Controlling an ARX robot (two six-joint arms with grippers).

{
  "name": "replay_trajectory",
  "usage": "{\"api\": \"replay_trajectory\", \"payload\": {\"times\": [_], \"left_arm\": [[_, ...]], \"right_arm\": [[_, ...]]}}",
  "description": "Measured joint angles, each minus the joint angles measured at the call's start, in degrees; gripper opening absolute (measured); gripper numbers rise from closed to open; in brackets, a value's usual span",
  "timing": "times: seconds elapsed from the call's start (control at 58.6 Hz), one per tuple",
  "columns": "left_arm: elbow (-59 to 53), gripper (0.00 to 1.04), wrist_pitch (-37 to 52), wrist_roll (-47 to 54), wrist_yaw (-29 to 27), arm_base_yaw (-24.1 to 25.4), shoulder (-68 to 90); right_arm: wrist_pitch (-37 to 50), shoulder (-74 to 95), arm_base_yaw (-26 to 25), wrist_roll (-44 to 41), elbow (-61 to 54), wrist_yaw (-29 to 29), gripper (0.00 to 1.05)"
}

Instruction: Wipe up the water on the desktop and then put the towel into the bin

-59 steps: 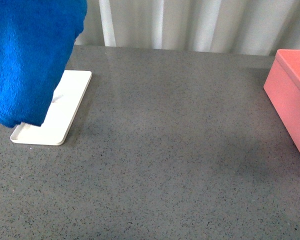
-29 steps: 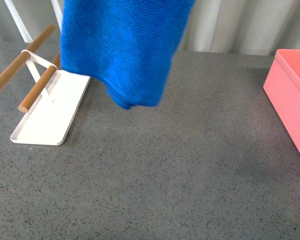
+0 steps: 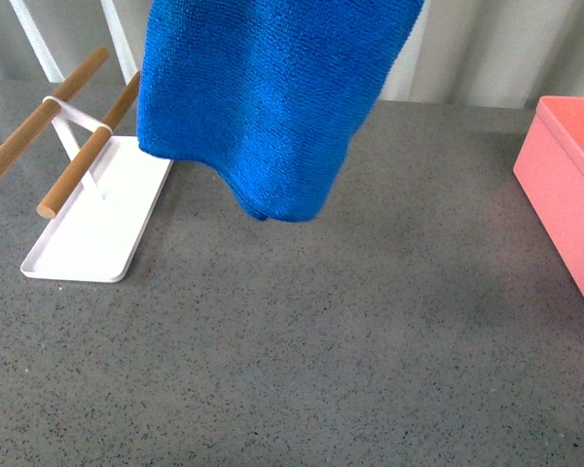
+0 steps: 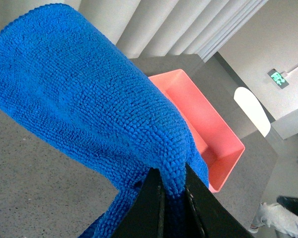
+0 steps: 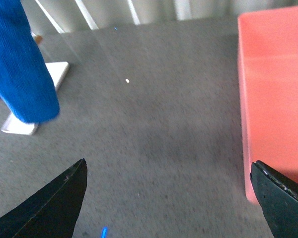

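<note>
The towel's loose end (image 5: pixel 36 99) is hanging in a soft, narrow fold, so the towel will bunch up into a pile inside the bin when I lower it.
The bright blue towel (image 3: pixel 273 107) hangs in the air above the dark grey speckled desktop (image 3: pixel 350 331), left of centre in the front view, its lower tip clear of the surface. My left gripper (image 4: pixel 173 181) is shut on a fold of the towel (image 4: pixel 89 99); the gripper itself is out of the front view. The salmon-pink bin (image 3: pixel 574 185) stands at the right edge, and also shows in the left wrist view (image 4: pixel 203 119) and right wrist view (image 5: pixel 273 89). My right gripper (image 5: pixel 169 181) is open and empty above the desktop beside the bin. I see no water.
A flat white tray (image 3: pixel 97 219) with wooden bars (image 3: pixel 78 165) on a white frame stands at the back left, just behind the hanging towel. A pale curtain (image 3: pixel 467 49) closes off the far edge of the desktop.
The towel has swung from the far left to over the middle-left of the desktop, uncovering the tray and its wooden bars, then drifted slightly further right and lower.
</note>
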Motion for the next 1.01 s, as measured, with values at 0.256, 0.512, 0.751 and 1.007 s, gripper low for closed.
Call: {"api": "replay_trajectory", "payload": {"times": [0.256, 0.512, 0.751, 1.007], "left_arm": [[0.0, 0.04, 0.0, 0.0, -0.2, 0.2, 0.1], [0.0, 0.04, 0.0, 0.0, -0.2, 0.2, 0.1], [0.0, 0.04, 0.0, 0.2, -0.2, 0.2, 0.1], [0.0, 0.04, 0.0, 0.4, -0.2, 0.2, 0.1]], "right_arm": [[6.6, 36.3, 5.7, -5.9, 20.5, -14.1, 0.98], [12.6, 47.6, 13.4, -5.4, 27.6, -19.2, 0.98], [16.0, 53.5, 20.9, -4.5, 31.3, -17.9, 0.98], [20.9, 58.4, 24.2, -1.4, 36.1, -14.6, 0.98]]}}
